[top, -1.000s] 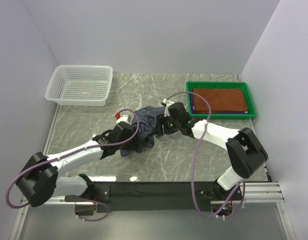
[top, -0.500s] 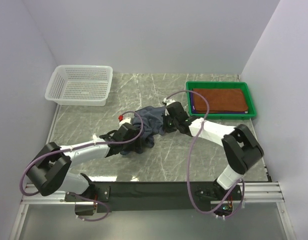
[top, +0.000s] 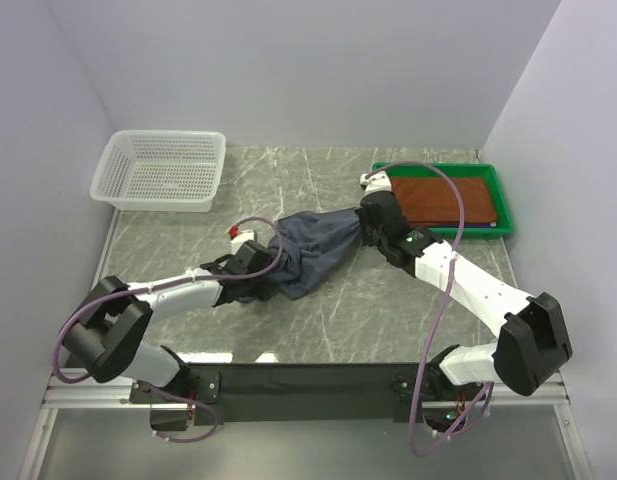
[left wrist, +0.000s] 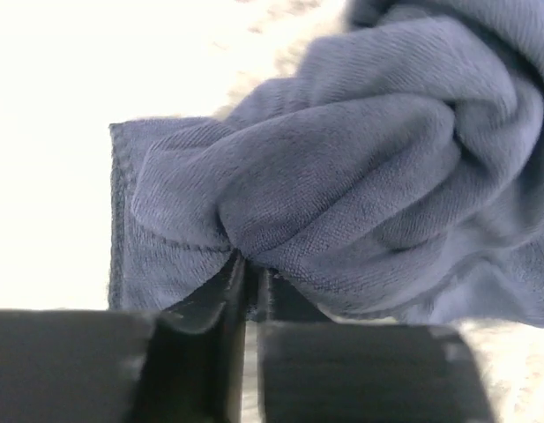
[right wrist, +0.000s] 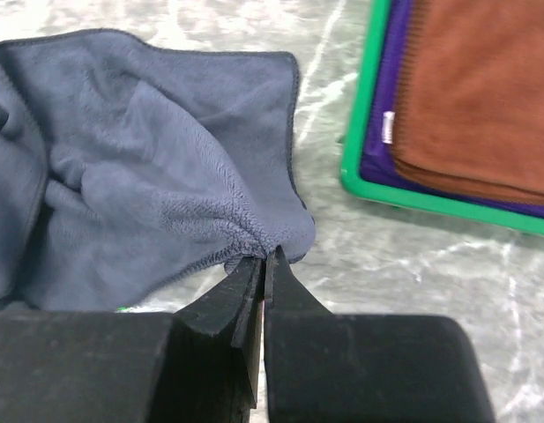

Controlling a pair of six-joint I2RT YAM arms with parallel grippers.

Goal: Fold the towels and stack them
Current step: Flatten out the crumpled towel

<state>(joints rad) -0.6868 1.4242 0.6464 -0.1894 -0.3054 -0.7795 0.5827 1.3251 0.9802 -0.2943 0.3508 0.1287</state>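
Note:
I can see the grey-blue towel lies bunched [top: 287,264] at my left gripper, which should pull that towel end toward the table's front edge [top: 233,322] to stretch it before folding.
A grey-blue towel [top: 313,250] lies stretched across the middle of the table between my two grippers. My left gripper [top: 260,284] is at its near left end, jaws pinched on a bunched fold of the towel [left wrist: 342,176] just above the fingertips [left wrist: 236,273]. My right gripper [top: 367,216] is shut on the towel's far right corner [right wrist: 280,233], held well above the table beside the green tray [right wrist: 358,132]. In the tray a folded rust-brown towel [top: 438,200] lies on a purple towel [right wrist: 383,154].
A white mesh basket [top: 163,170] stands at the back left. The green tray's rim [top: 443,232] is close to my right gripper. Bare marble table [top: 368,310] lies in front of the towel. Walls close in the back and both sides.
My right gripper shut on the towel's corner and drew it right and back towards the tray, spreading the crumpled towel. My left gripper closed on the towel's near left end.

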